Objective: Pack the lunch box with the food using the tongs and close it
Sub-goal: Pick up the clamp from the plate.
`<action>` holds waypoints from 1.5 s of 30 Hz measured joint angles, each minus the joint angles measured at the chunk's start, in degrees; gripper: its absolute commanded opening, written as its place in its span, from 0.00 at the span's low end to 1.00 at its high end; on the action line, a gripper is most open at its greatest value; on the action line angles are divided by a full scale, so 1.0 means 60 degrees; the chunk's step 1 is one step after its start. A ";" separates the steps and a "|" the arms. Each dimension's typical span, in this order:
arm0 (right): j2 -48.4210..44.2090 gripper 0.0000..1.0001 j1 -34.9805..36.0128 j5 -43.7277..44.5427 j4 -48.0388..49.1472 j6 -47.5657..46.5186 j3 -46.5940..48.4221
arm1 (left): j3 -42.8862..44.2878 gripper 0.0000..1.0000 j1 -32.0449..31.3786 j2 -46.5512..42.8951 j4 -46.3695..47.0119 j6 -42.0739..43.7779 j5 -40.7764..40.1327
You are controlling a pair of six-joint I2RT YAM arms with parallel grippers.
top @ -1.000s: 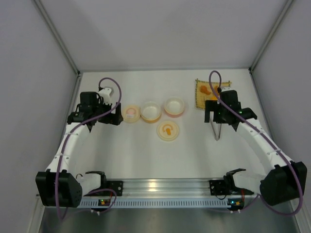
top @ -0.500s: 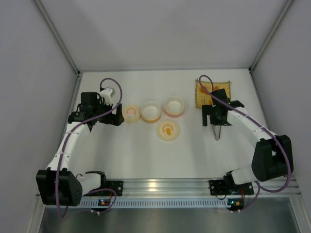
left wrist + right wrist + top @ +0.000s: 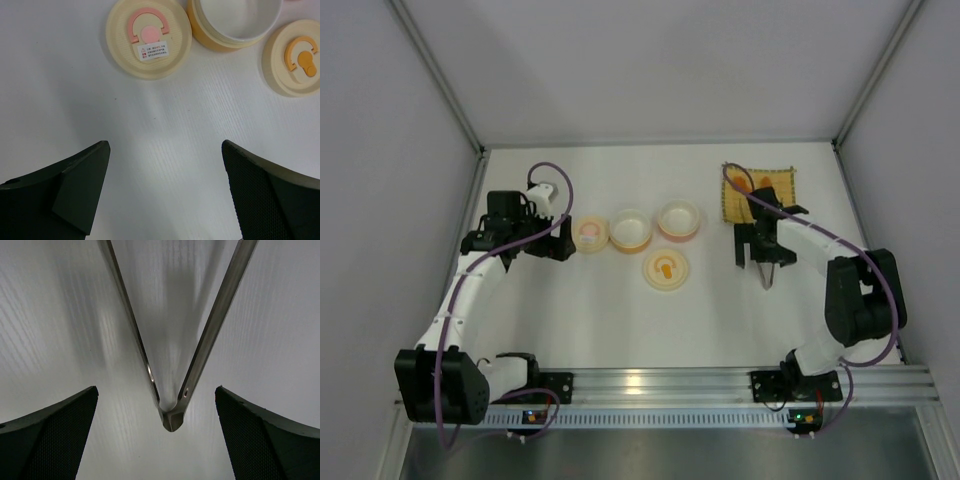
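The tongs' joined end (image 3: 173, 420) is in the middle, with an open finger on each side, so my right gripper should continue to go down until its fingers close on both tong arms (image 3: 201, 356).
The tongs (image 3: 171, 417) lie flat on the white table with the joined end of their V toward my right wrist. My right gripper (image 3: 156, 388) hangs open just above that end, a finger on either side and neither touching; from above it (image 3: 763, 260) covers most of the tongs (image 3: 767, 280). The food (image 3: 764, 182), small orange lumps, sits on the yellow mat (image 3: 782, 195) behind that arm, partly hidden by its cable. The lunch box lies in pieces: the pink-centred top (image 3: 149, 38), a yellow bowl (image 3: 234, 22), a pink bowl (image 3: 680, 220). My left gripper (image 3: 165, 146) is open and holds nothing, just short of the top.
A second cream lid with an orange centre (image 3: 666, 269) lies in front of the bowls. Grey walls close in the table on the left, right and back. The arms' mounting rail (image 3: 660, 385) runs along the near edge.
My right arm has folded in and its gripper has slid a little left and nearer, settling over the tongs' joined end. The left arm has hardly moved.
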 measured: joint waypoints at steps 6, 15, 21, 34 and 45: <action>0.0233 0.99 -0.0525 -0.0317 0.0266 -0.0040 0.0000 | 0.0000 0.98 0.0000 0.0004 0.0062 0.0004 0.0036; 0.0736 0.99 -0.0688 -0.1035 0.1089 -0.0189 0.0004 | 0.0000 0.98 0.0000 0.0233 0.0222 -0.0004 0.0127; 0.0969 0.98 -0.0732 -0.1086 0.1534 -0.0248 0.0004 | 0.0000 0.98 0.0000 0.0240 0.0251 0.0000 0.0160; 0.1173 0.84 -0.1188 -0.1206 0.2233 -0.0189 0.0007 | 0.0000 0.98 0.0000 0.0470 0.0357 -0.0004 0.0178; 0.1297 0.57 -0.1191 -0.1075 0.2597 -0.0146 0.0033 | 0.0000 0.98 0.0007 0.0572 0.0372 0.0011 0.0175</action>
